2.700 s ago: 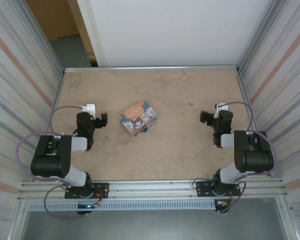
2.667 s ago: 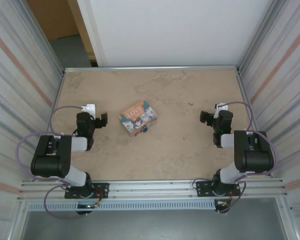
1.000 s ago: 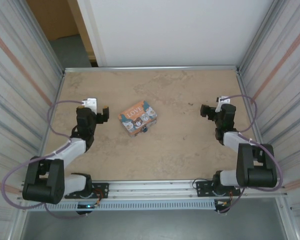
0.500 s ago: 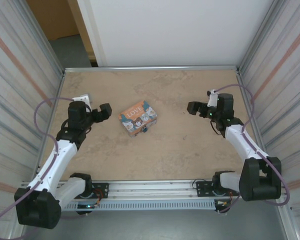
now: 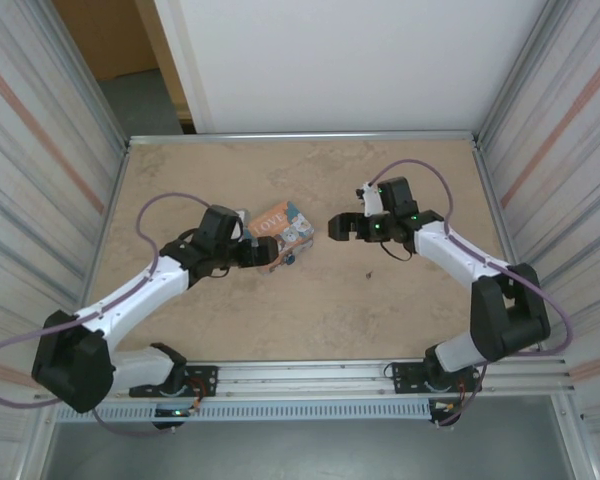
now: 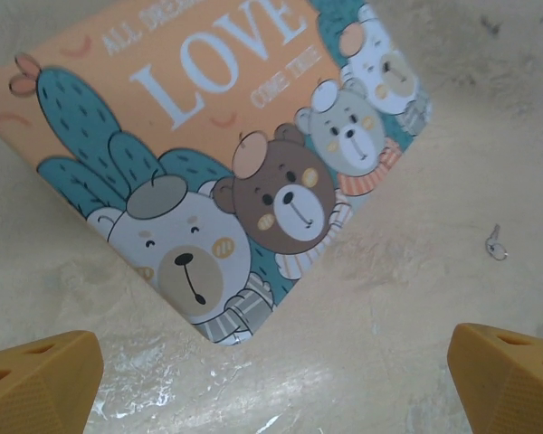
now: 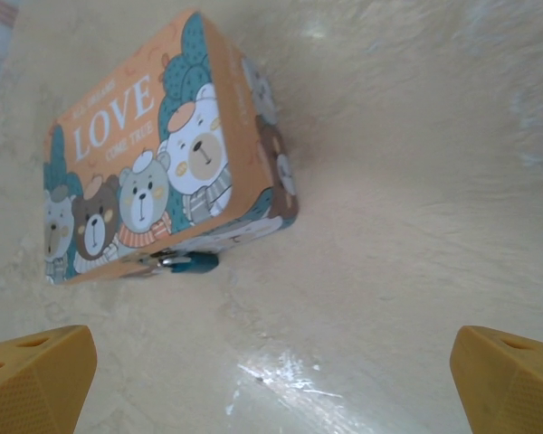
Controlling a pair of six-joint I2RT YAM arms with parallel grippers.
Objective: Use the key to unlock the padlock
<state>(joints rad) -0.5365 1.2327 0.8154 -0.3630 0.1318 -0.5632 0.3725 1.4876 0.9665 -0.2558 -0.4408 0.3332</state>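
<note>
My right gripper is facing the orange tin's loose end (image 5: pixel 303 218) with open fingers, so it should keep moving toward the tin's front corner and close there.
The tiny teal padlock (image 7: pixel 188 262) hangs by its thin shackle from the latch on the front of the orange "LOVE" bear tin (image 7: pixel 154 154), and it lies on the table. From above, the padlock (image 5: pixel 291 260) sits at the near edge of the tin (image 5: pixel 280 222). A small silvery key (image 6: pixel 496 244) lies flat on the table, to the right of the tin (image 6: pixel 208 136) in the left wrist view. My left gripper (image 6: pixel 271 389) hovers open over the tin's corner, holding nothing. The right gripper (image 7: pixel 271 380) is open above bare table, near the padlock. From above, the left gripper (image 5: pixel 263 252) is at the tin's left and the right gripper (image 5: pixel 338 227) at its right.
Corrugated metal walls (image 5: pixel 40 200) close in both sides of the beige table (image 5: pixel 310 310). An aluminium rail (image 5: pixel 310 375) runs along the near edge by the arm bases. Purple cables (image 5: pixel 170 200) loop off both arms.
Both arms have unfolded from the table's sides and reached inward to the tin. The grippers stayed open. Tin, padlock and key have not moved.
</note>
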